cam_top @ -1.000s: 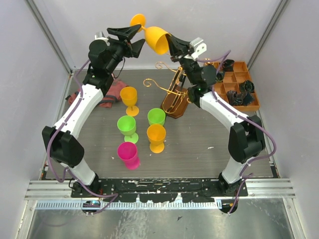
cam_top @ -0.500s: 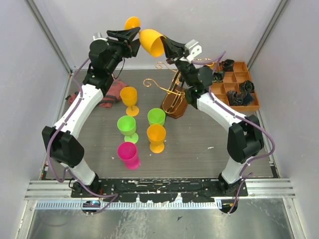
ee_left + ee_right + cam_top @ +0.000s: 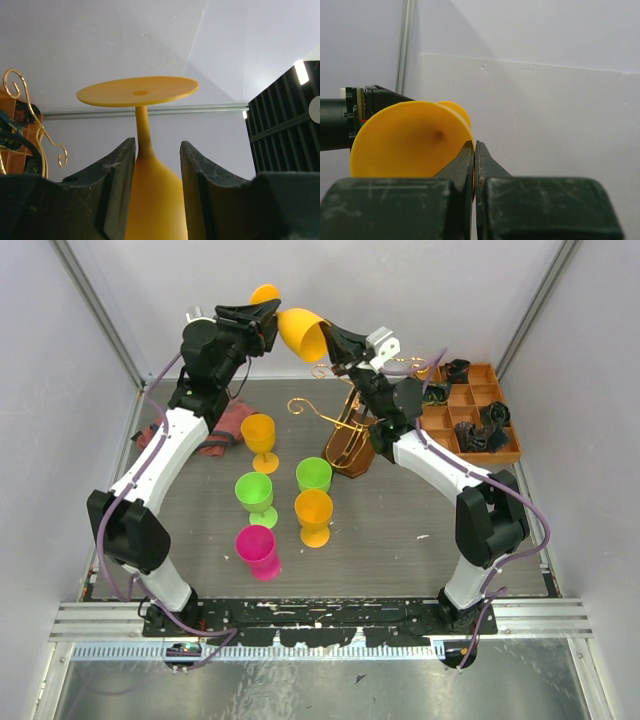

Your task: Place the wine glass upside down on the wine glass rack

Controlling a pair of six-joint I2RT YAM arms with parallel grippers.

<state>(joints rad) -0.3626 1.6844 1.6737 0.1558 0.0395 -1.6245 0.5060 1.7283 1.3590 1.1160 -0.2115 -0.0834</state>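
Observation:
The wine glass is tilted and held by its rim (image 3: 319, 343) in my right gripper, so next my left gripper grabs it below the foot (image 3: 143, 128) and turns it foot up.
A yellow-orange wine glass (image 3: 300, 330) is held high at the back, lying tilted with its foot (image 3: 265, 293) to the left. My right gripper (image 3: 326, 342) is shut on the bowl's rim; the right wrist view shows the rim pinched between the jaws (image 3: 475, 150) and the bowl (image 3: 407, 140). My left gripper (image 3: 272, 322) is open, with its fingers on either side of the bowl's narrow end (image 3: 150, 195) below the foot (image 3: 137, 91). The gold wire rack (image 3: 327, 412) on its dark oval base (image 3: 350, 452) stands below, and its curls also show in the left wrist view (image 3: 37, 135).
On the table stand an orange glass (image 3: 259, 432), two green glasses (image 3: 255, 490) (image 3: 313, 475), another orange glass (image 3: 313, 512) and a magenta one (image 3: 257, 546). A red cloth (image 3: 225, 428) lies back left. An orange-brown compartment tray (image 3: 475, 410) holds dark parts at right.
The glass and my right gripper have shifted a little to the left. The glass now lies more level, and the right arm has reached further left over the rack.

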